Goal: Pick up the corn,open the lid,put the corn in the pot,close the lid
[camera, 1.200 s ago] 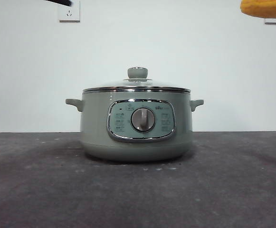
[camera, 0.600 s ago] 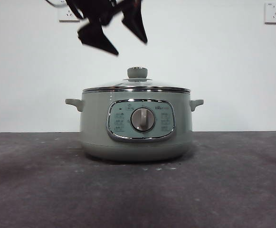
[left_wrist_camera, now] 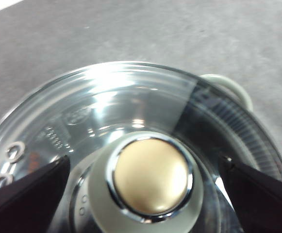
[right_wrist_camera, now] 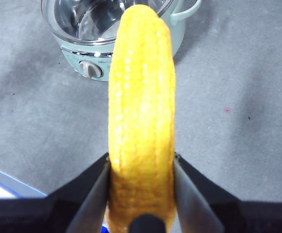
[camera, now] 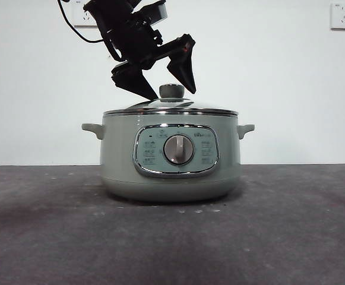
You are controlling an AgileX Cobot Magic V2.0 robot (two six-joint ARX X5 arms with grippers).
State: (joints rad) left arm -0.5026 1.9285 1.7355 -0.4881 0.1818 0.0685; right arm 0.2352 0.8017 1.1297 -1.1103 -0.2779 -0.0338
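Note:
My gripper will lift the glass lid [camera: 205, 105] off in one piece, because the steel rim [camera: 171, 111] sits on the pot, clear of any hinge or latch.
The sage-green pot [camera: 171, 157] stands mid-table with the glass lid [camera: 171, 107] on it. My left gripper [camera: 171, 85] has come down from the upper left, open, with one jaw on each side of the lid's knob [camera: 171, 91]. In the left wrist view the knob [left_wrist_camera: 150, 177] sits between the two spread jaws, not touching them. My right gripper [right_wrist_camera: 141, 187] is shut on the corn [right_wrist_camera: 141, 111], held high above the table and out of the front view. The pot [right_wrist_camera: 90, 53] shows beyond the cob in the right wrist view.
The pot's dial [camera: 178, 149] and control panel face the front camera. Two side handles [camera: 92, 129] stick out from the pot. Wall sockets [camera: 343, 16] are on the white wall behind. The grey table [camera: 291, 231] runs around the pot.
The left gripper has come down from the top left corner to straddle the lid's knob. The corn at the top right corner one second ago has gone out of the front view.

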